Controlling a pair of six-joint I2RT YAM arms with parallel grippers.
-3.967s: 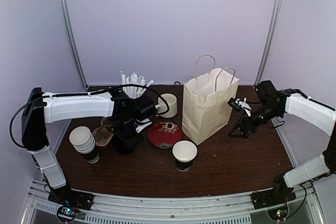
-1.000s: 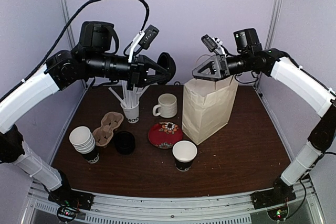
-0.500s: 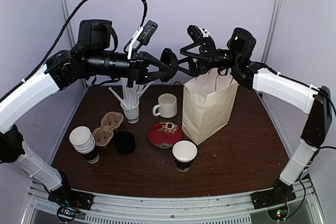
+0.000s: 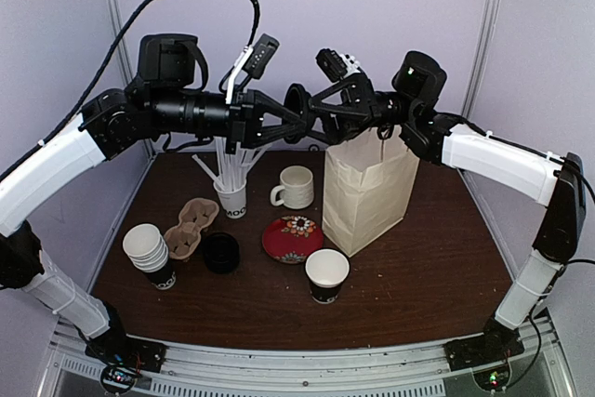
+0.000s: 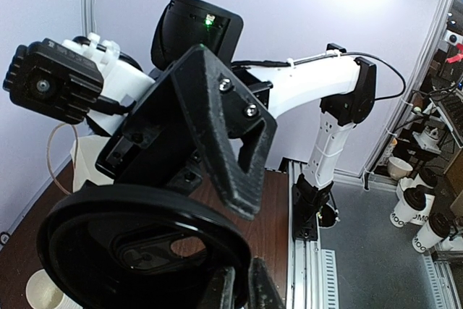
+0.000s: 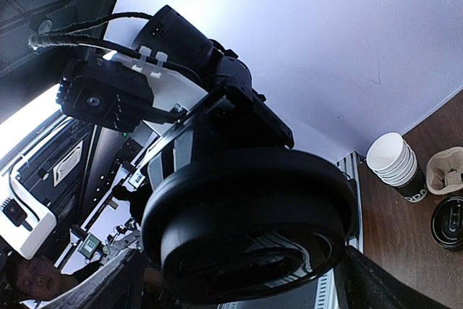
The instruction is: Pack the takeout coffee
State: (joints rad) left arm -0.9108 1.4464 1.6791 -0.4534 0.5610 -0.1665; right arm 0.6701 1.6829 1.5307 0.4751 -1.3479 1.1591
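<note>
Next, I grip the black lid's sides with my right gripper and lower it flat onto the open cup (image 4: 327, 269), because my left gripper is pinching the lid on edge by its rim (image 5: 237, 250).
My left gripper (image 4: 294, 124) is raised high above the table and shut on the rim of a black plastic lid (image 4: 298, 115), which it holds on edge. In the left wrist view the lid (image 5: 137, 240) fills the lower left, with my fingers (image 5: 242, 291) pinching its rim. My right gripper (image 4: 319, 114) is open, its fingers on either side of the same lid. In the right wrist view the lid (image 6: 246, 208) sits between my open fingers (image 6: 119, 287). A white paper cup with a black lower band (image 4: 326, 275) stands open and lidless at the table's front centre. A second black lid (image 4: 221, 253) lies flat on the table.
A cream paper bag (image 4: 367, 192) stands open at right of centre, below my right gripper. A cream mug (image 4: 297, 186), the white MOCO straw cup (image 4: 232, 200), a cardboard cup carrier (image 4: 191, 227), a red saucer (image 4: 292, 238) and a stack of cups (image 4: 149, 250) stand on the table's left half.
My right gripper has swung left from above the bag's handles and now straddles the lid held by my left gripper. The left arm has barely moved in the last second.
</note>
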